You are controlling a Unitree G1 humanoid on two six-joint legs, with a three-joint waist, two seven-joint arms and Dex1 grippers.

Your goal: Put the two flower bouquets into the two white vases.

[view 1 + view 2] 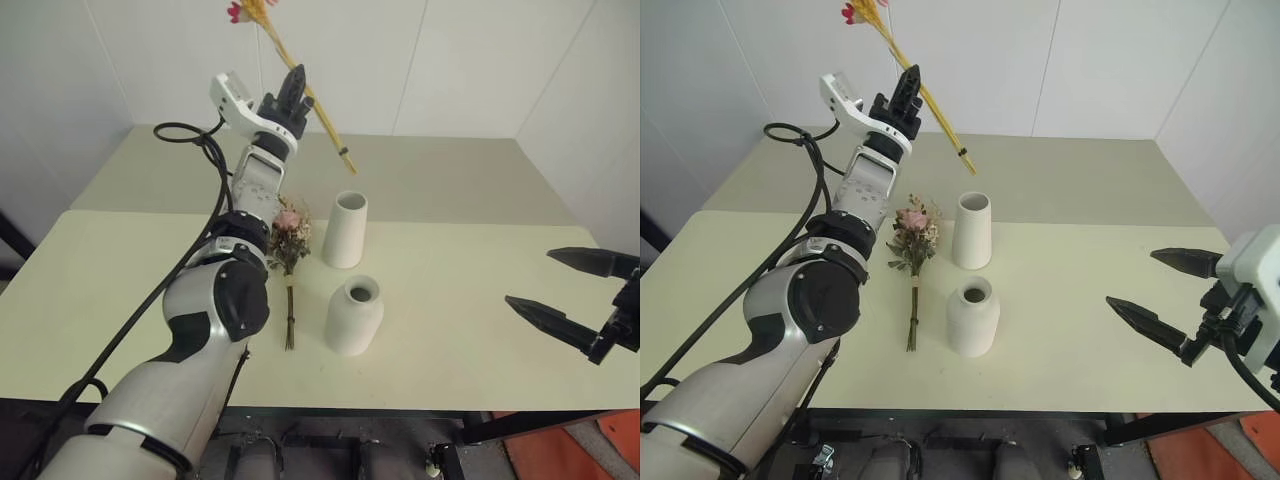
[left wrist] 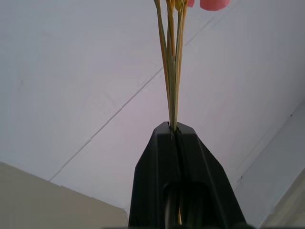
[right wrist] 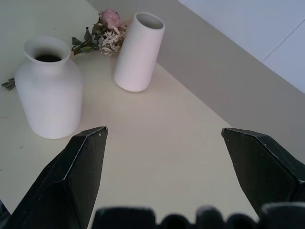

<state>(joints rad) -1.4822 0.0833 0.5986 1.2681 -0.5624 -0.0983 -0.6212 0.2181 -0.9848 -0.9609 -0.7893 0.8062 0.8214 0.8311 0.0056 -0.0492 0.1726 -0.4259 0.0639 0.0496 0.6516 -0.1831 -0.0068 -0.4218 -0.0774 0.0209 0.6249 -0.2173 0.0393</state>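
Note:
The robot's left gripper goes on lowering the wheat bouquet's tied stem ends point(image 1: 348, 161) until they sit inside, because they point down toward the tapered vase's opening point(image 1: 351, 201).
My left gripper point(image 1: 295, 88) is raised high above the table's far side, shut on the wheat bouquet point(image 1: 326, 126). Its pink blossoms point up toward the wall, and its tied stem ends hang in the air above the mouth of the tapered white vase point(image 1: 346, 230). In the left wrist view the fingers point(image 2: 157, 162) clamp the yellow stalks point(image 2: 171, 71). The rounded narrow-necked vase point(image 1: 354, 316) stands in front of the tapered one. The rose bouquet point(image 1: 290, 236) lies flat on the table to the left of both vases. At the right, my right gripper point(image 1: 528, 278) is open and holds nothing, pointing toward the vases point(image 3: 47, 90).
The cream table point(image 1: 460, 340) has bare surface between the vases and the right gripper. Behind it lies a darker beige surface point(image 1: 450, 170) that ends at white walls. A black cable point(image 1: 205, 150) loops beside my left arm.

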